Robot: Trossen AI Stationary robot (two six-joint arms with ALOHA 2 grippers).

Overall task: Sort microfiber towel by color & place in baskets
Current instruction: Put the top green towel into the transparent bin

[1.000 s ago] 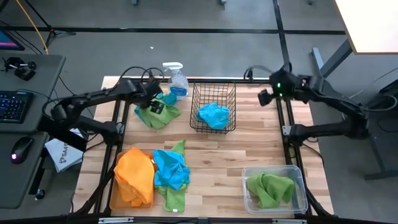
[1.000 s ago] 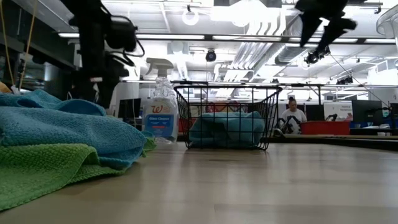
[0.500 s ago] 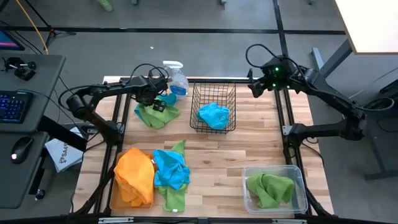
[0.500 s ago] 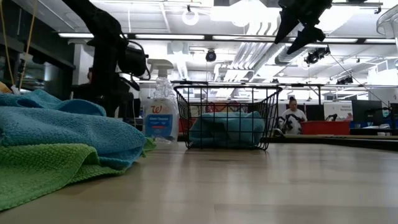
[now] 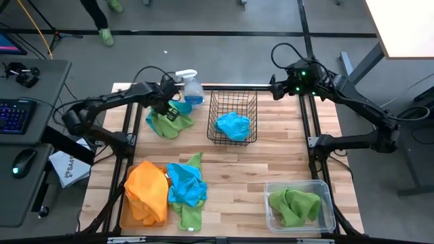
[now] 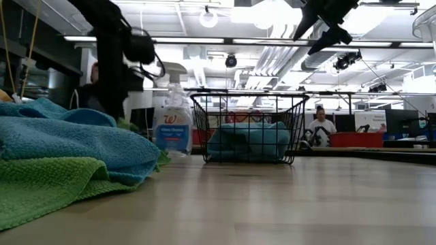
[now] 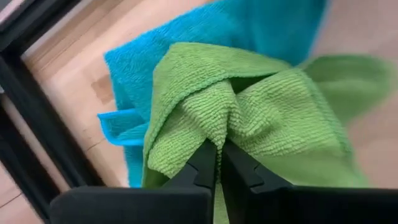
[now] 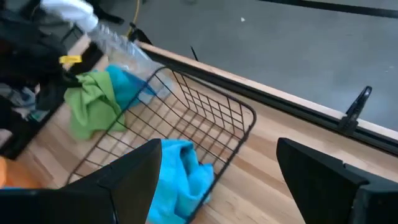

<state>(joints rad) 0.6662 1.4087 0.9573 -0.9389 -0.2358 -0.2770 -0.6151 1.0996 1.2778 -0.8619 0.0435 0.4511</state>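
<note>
My left gripper is too far from the clear tub [image 5: 293, 207] to reach it, so next I lift the green towel and pass it to my right gripper above the black wire basket [image 5: 232, 115].
A lime green towel [image 5: 169, 123] lies at the far left of the table, partly on a bright blue towel [image 7: 140, 87]. My left gripper [image 5: 168, 108] is shut on the green towel. The black wire basket [image 5: 232, 102] holds a blue towel [image 5: 232, 126]. My right gripper [image 5: 274, 88] is open and empty, up in the air off the basket's far right corner. The clear tub [image 5: 322, 188] at the near right holds a green towel [image 5: 294, 206]. An orange towel [image 5: 146, 192] lies on the tray at the near left. My left gripper pinches a raised fold [image 7: 219, 127] in the middle of the green towel between its two fingertips, several layers gathered. The fingers come from above, pointing down. The cloth is drawn into a peak at the fingers, and its spread edges [image 7: 336, 81] lie on the blue towel and the table.
A clear spray bottle [image 5: 192, 87] stands just beyond the green towel, next to the basket's far left corner. A blue towel [image 5: 186, 184] and a green towel [image 5: 192, 211] lie heaped beside the orange one. Bare wood lies in the table's middle and right.
My right gripper has gone toward the table's left and far edge, closer to the basket's far right corner, staying open. My left gripper has shifted a little toward the far edge over the green towel, and the towel has bunched up under it.
</note>
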